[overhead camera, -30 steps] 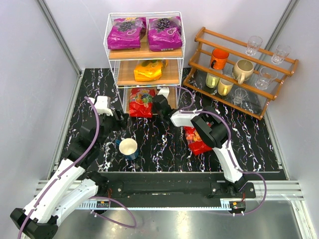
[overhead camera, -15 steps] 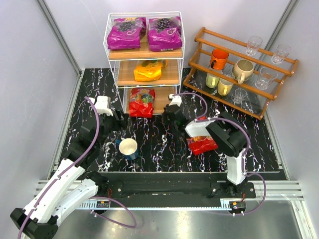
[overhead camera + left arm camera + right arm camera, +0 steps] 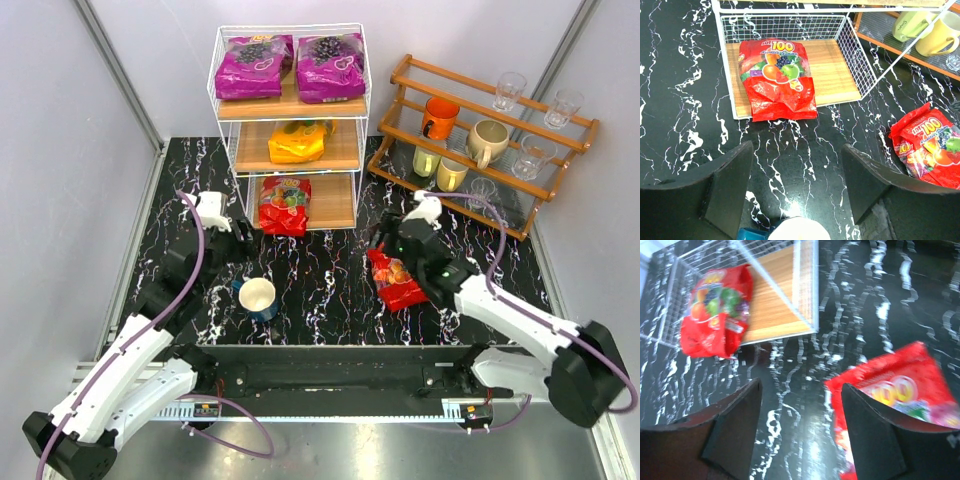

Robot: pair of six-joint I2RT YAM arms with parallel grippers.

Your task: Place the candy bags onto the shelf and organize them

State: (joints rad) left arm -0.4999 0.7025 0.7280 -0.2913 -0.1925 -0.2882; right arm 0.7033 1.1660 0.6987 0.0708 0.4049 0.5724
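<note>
I see that the bottom board's gap [image 3: 332, 204] is about as wide as a bag, so I expect the flat red bag [image 3: 397, 288] to fit snugly against its neighbour when I push it in.
The white wire shelf [image 3: 338, 200] holds two purple candy bags [image 3: 249, 68] [image 3: 330, 67] on its top tier, an orange one [image 3: 297, 142] on the middle tier and a red one [image 3: 285, 205] on the bottom board. A second red bag [image 3: 396, 280] lies flat on the black marble table, right of centre. My right gripper [image 3: 386, 243] hovers open at that bag's far left corner; in the right wrist view its right finger overlaps the bag [image 3: 900, 395]. My left gripper [image 3: 240, 240] stands open and empty left of the shelf, above the cup.
A white-and-blue cup [image 3: 258, 298] stands on the table just below my left gripper and shows at the bottom edge of the left wrist view [image 3: 799, 231]. A brown wooden stepped rack [image 3: 480, 150] with mugs and glasses stands at the back right.
My right arm has swung away from the shelf's bottom tier, out to the right and over the loose red bag, and its gripper has gone from shut to open. The left arm barely moved.
</note>
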